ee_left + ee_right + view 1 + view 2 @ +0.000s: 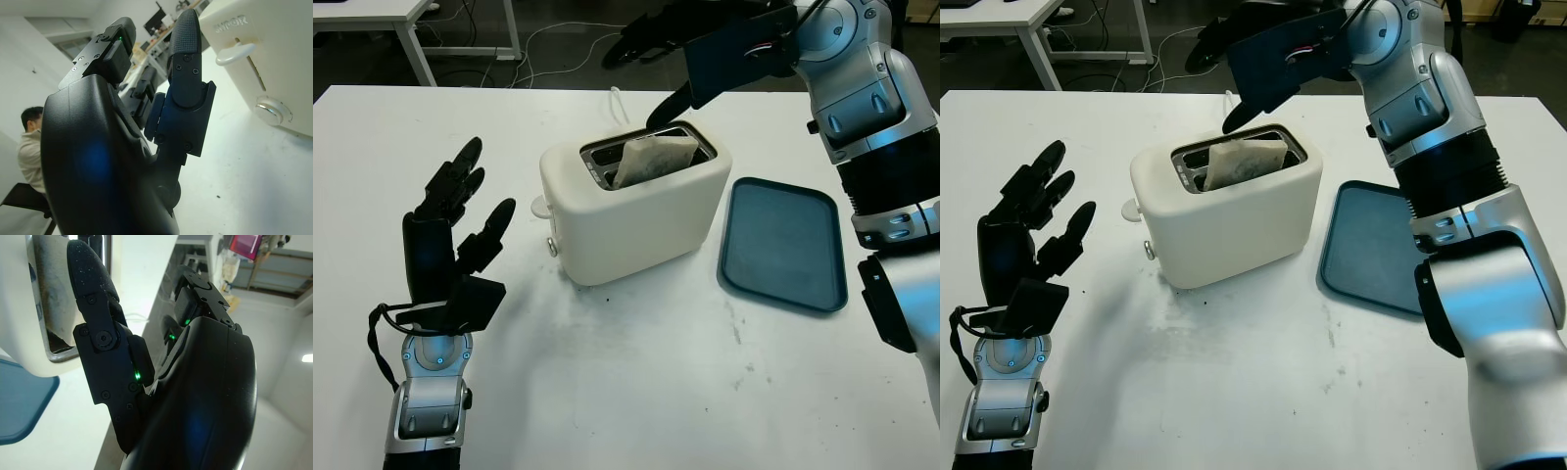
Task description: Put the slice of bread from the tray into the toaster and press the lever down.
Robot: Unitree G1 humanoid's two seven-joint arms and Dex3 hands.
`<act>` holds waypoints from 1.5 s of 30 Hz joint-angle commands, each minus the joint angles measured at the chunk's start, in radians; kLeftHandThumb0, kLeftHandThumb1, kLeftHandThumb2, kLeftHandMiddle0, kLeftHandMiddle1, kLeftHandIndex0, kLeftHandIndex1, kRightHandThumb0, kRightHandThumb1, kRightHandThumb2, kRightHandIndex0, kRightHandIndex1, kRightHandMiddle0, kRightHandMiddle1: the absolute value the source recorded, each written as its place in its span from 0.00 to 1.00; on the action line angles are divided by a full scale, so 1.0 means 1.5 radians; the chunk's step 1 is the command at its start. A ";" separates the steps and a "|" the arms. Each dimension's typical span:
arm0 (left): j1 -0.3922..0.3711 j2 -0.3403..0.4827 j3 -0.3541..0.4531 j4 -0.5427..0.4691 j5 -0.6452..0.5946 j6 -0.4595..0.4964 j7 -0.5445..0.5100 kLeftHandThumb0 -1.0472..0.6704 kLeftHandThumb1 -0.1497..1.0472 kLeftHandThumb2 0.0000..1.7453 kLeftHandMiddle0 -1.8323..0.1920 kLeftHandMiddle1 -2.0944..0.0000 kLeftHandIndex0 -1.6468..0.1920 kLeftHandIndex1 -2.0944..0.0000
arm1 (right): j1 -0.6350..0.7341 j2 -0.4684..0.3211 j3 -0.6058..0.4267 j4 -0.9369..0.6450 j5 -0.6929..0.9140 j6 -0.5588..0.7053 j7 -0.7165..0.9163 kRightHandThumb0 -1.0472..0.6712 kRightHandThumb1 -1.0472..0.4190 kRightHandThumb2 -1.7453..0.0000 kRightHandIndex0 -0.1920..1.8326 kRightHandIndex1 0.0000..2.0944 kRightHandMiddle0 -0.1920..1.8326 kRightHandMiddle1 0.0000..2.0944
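Note:
I expect the slice of bread point(656, 159) to tip upright and stay partly sticking out when I push it, because it leans tilted in the toaster's slot point(703, 155).
A cream toaster point(636, 211) stands mid-table with a slice of bread point(653, 159) sticking up, tilted, out of its front slot. Its lever point(234, 52) on the left end is up. My right hand point(668, 61) hovers open just behind and above the toaster's far right corner, one finger point(668, 106) pointing down beside the slot, holding nothing. My left hand point(455, 230) stands open over the table to the left of the toaster, clear of the lever. The dark blue tray point(785, 242) lies to the right of the toaster.
The white table point(636, 392) ends at a far edge behind the toaster, with desk legs and cables on the floor beyond. A white cord point(617, 103) runs from the toaster's back. A seated person point(30, 142) shows in the left wrist view.

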 commanded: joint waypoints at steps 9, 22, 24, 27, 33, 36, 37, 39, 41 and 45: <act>0.003 -0.005 0.000 0.000 -0.002 0.002 0.003 0.27 0.89 0.16 0.58 1.00 0.61 1.00 | 0.049 -0.004 -0.077 -0.043 0.035 -0.017 -0.114 0.17 0.13 1.00 0.12 0.43 0.34 0.05; 0.001 0.000 -0.002 0.005 0.002 -0.006 0.001 0.27 0.89 0.16 0.59 1.00 0.61 1.00 | 0.260 -0.063 -0.198 -0.078 0.095 -0.226 -0.269 0.35 0.17 1.00 0.38 0.16 0.45 0.02; 0.000 0.003 -0.002 0.006 0.002 -0.006 0.000 0.27 0.89 0.16 0.59 1.00 0.61 1.00 | 0.304 -0.064 -0.208 -0.088 0.084 -0.271 -0.311 0.36 0.15 0.99 0.40 0.13 0.45 0.01; 0.001 0.003 -0.003 0.002 0.001 0.001 -0.004 0.27 0.89 0.16 0.59 1.00 0.62 1.00 | 0.370 -0.053 -0.218 -0.116 0.093 -0.292 -0.341 0.36 0.12 0.99 0.40 0.10 0.43 0.00; -0.003 0.000 -0.005 0.005 0.003 -0.002 -0.002 0.27 0.89 0.16 0.58 1.00 0.62 1.00 | 0.434 -0.033 -0.212 -0.160 0.101 -0.297 -0.363 0.36 0.09 0.97 0.37 0.06 0.40 0.00; -0.004 0.001 -0.006 0.009 0.004 -0.007 -0.001 0.27 0.89 0.16 0.58 1.00 0.62 1.00 | 0.435 -0.026 -0.206 -0.170 0.095 -0.290 -0.364 0.38 0.09 0.95 0.37 0.06 0.40 0.00; -0.004 0.002 -0.006 0.010 0.004 -0.009 -0.001 0.27 0.89 0.16 0.58 1.00 0.62 1.00 | 0.430 -0.024 -0.203 -0.164 0.091 -0.298 -0.369 0.38 0.09 0.94 0.37 0.06 0.40 0.00; -0.003 0.003 -0.007 0.010 0.005 -0.009 -0.001 0.26 0.89 0.16 0.59 1.00 0.62 1.00 | 0.419 -0.018 -0.198 -0.153 0.081 -0.308 -0.382 0.38 0.09 0.94 0.39 0.07 0.41 0.01; -0.003 0.002 -0.007 0.010 0.003 -0.009 -0.001 0.26 0.89 0.16 0.59 1.00 0.62 1.00 | 0.409 -0.014 -0.193 -0.146 0.071 -0.310 -0.393 0.38 0.09 0.94 0.40 0.07 0.42 0.01; -0.003 0.004 -0.007 0.013 0.003 -0.011 -0.003 0.26 0.89 0.16 0.59 1.00 0.62 1.00 | 0.384 -0.007 -0.179 -0.124 0.051 -0.320 -0.411 0.38 0.09 0.95 0.41 0.07 0.43 0.01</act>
